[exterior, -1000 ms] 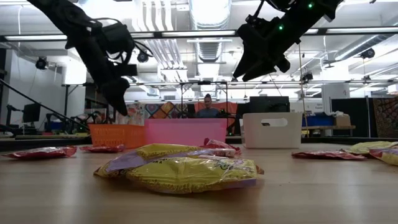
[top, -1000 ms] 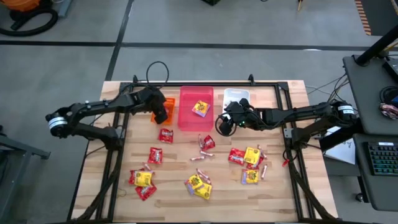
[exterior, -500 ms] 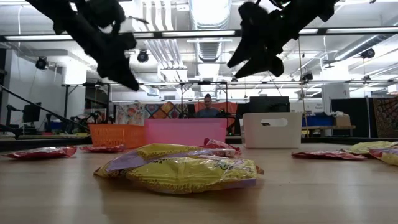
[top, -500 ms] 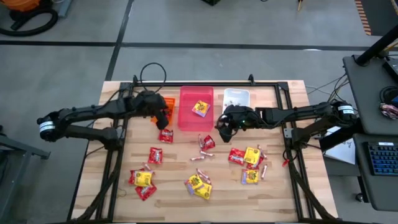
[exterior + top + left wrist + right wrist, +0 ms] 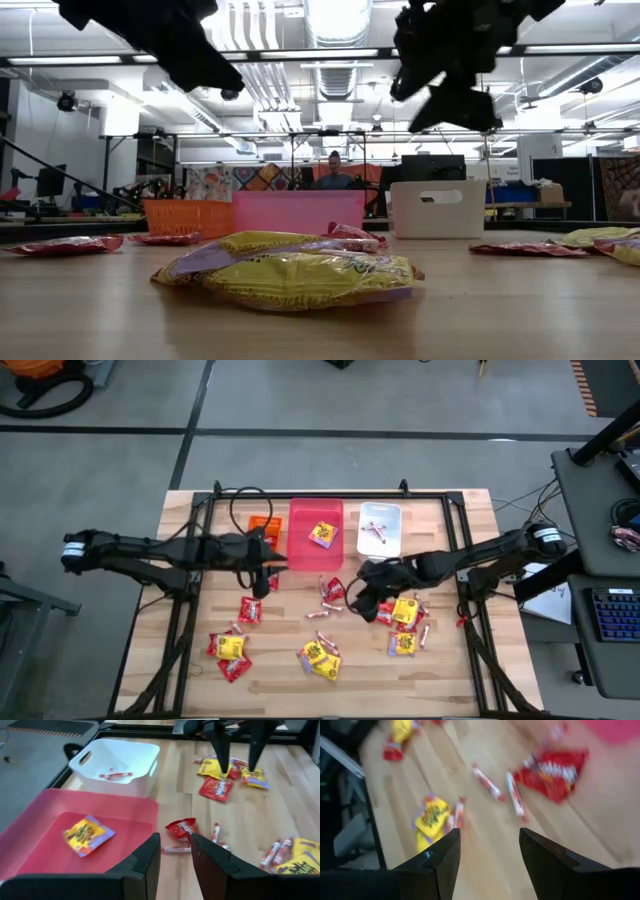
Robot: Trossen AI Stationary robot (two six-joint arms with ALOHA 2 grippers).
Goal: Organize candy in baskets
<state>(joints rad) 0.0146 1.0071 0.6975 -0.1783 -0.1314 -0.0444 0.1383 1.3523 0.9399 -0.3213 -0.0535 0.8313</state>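
The far yellow packet [image 5: 405, 610] lies uncovered on top of red packets beside my open right gripper, so I should keep moving toward the yellow packet's upper side until my fingers close.
Red packets, yellow packets and thin red-and-white sticks lie flat across the table's near half. One yellow packet [image 5: 321, 534] lies in the pink basket [image 5: 316, 556], and sticks [image 5: 375, 532] in the white basket [image 5: 381, 547]. The orange basket [image 5: 262, 524] stands left of the pink one. My left gripper [image 5: 268, 567] hangs open off the pink basket's near left corner, above a red packet [image 5: 266, 578]. My right gripper [image 5: 352, 598] hangs open above the table's middle, near a red packet [image 5: 555, 772] and sticks [image 5: 487, 782]. Neither holds anything.
The three baskets stand in a row along the far edge. Candy clusters sit near left [image 5: 231, 648], near middle [image 5: 320, 657] and right [image 5: 404, 612]. A dark frame rail [image 5: 330, 497] runs behind the baskets. A person shows in the room beyond the table [image 5: 333, 172].
Both grippers have moved from the baskets toward the near edge. The left went from over the orange basket to the pink basket's near left corner. The right went from beside the white basket to above the loose candy in the middle. No candy has moved.
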